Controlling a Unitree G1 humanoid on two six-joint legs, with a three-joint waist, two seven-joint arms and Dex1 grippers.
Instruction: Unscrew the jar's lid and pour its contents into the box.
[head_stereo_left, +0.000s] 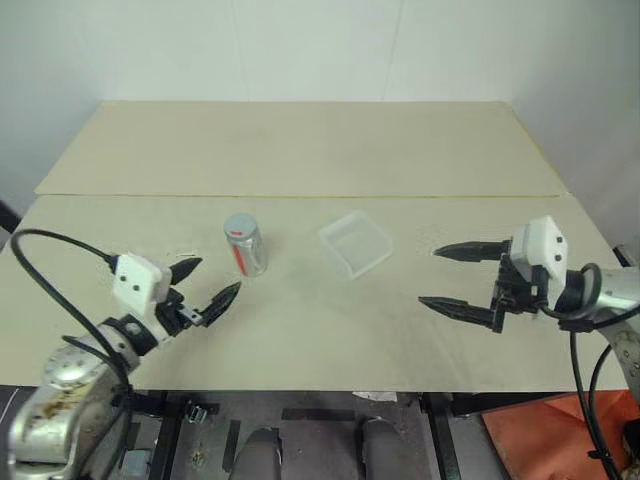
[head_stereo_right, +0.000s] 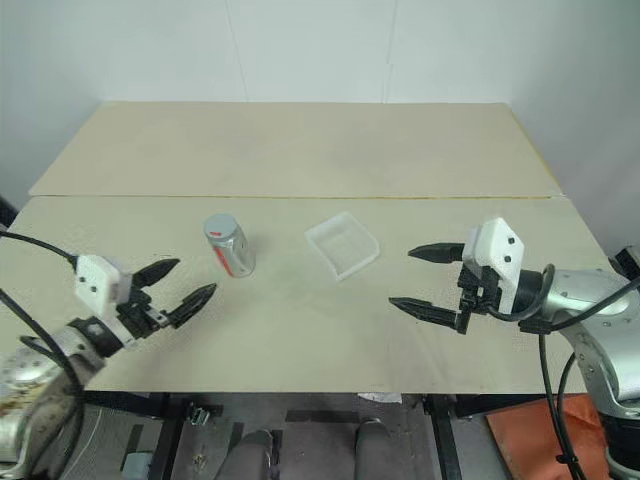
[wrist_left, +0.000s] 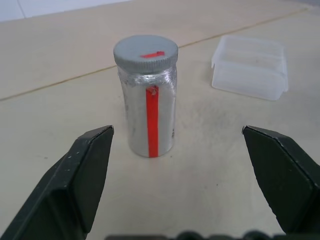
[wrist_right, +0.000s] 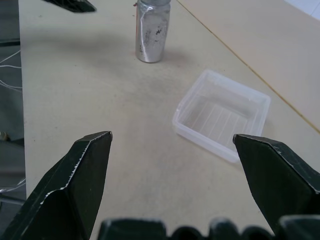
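The ribbed rim (wrist_left: 146, 65) goes far down over the jar's neck, so I expect the grey lid (head_stereo_left: 240, 223) to have to be turned repeatedly before it comes off when the robot unscrews it.
The jar (head_stereo_left: 245, 249) stands upright on the table left of centre, a red stripe running down its side (wrist_left: 152, 122). The grey lid (wrist_left: 145, 51) with a small red mark is screwed on top, so the contents are hidden. The box (head_stereo_left: 355, 243), a shallow clear tray, lies empty to the jar's right. My left gripper (head_stereo_left: 212, 284) is open, a short way in front and left of the jar, pointing at it without touching. My right gripper (head_stereo_left: 443, 276) is open further right, pointing toward the box (wrist_right: 221, 114) with a gap between them.
The table (head_stereo_left: 300, 150) is a pale beige board with a seam running across behind the jar and box. Its front edge lies just below both grippers. An orange object (head_stereo_left: 540, 435) sits on the floor at lower right.
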